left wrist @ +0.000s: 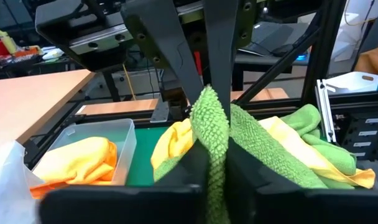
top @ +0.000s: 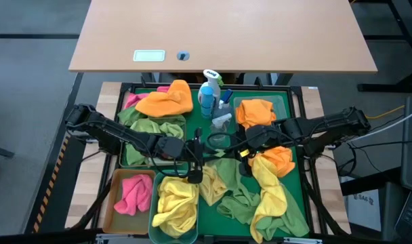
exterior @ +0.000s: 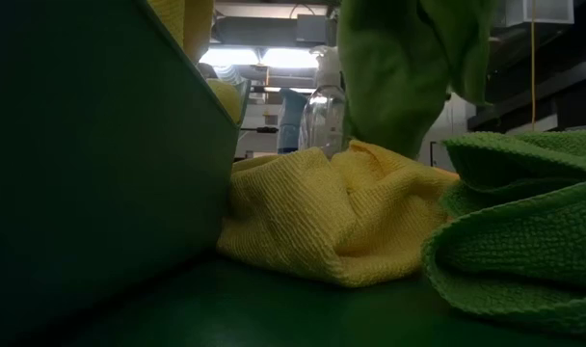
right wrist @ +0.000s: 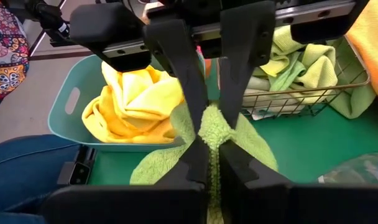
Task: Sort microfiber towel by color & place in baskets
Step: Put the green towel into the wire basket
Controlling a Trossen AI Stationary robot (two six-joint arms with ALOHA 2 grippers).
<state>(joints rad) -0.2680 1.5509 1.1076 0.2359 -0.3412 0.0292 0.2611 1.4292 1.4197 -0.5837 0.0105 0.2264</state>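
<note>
I should open my right gripper first, since both grippers pinch the green towel (top: 221, 154) and my left gripper will carry it to the wire-mesh basket (top: 168, 127) on its side.
Both grippers are shut on one light-green towel (top: 216, 167) (exterior: 399, 67) over the middle of the green tray (top: 297, 203), my left gripper (top: 194, 168) (left wrist: 217, 168) from the left and my right gripper (top: 241, 161) (right wrist: 211, 158) from the right. The amber-tan basket (top: 111, 207) holds a pink towel and the teal basket (top: 156, 224) (right wrist: 71, 99) holds yellow ones. The wire-mesh basket (top: 128, 159) (right wrist: 301, 102) holds green towels, and the clear basket (top: 284, 108) (left wrist: 124, 146) an orange one. More yellow, green and orange towels (top: 270, 190) lie on the tray. My left gripper pinches a bunched ridge of the green towel (left wrist: 211, 121) between its two fingers, coming level from the table's left. The cloth spreads down and away beyond the fingertips. The towel hangs lifted in the low view. My right gripper pinches a bunched fold of the same green towel (right wrist: 212, 127) between its two fingers, coming from the table's right, opposite the left fingers. The cloth fans out below the pinch toward the tray.
Spray bottles (top: 209, 91) stand at the tray's far middle. An orange towel (top: 167, 100) and a pink one (top: 135, 100) lie far left. A yellow towel (exterior: 332, 212) and a green one (exterior: 524, 212) lie near the teal basket. A person's leg (right wrist: 27, 171) shows beyond the near edge.
</note>
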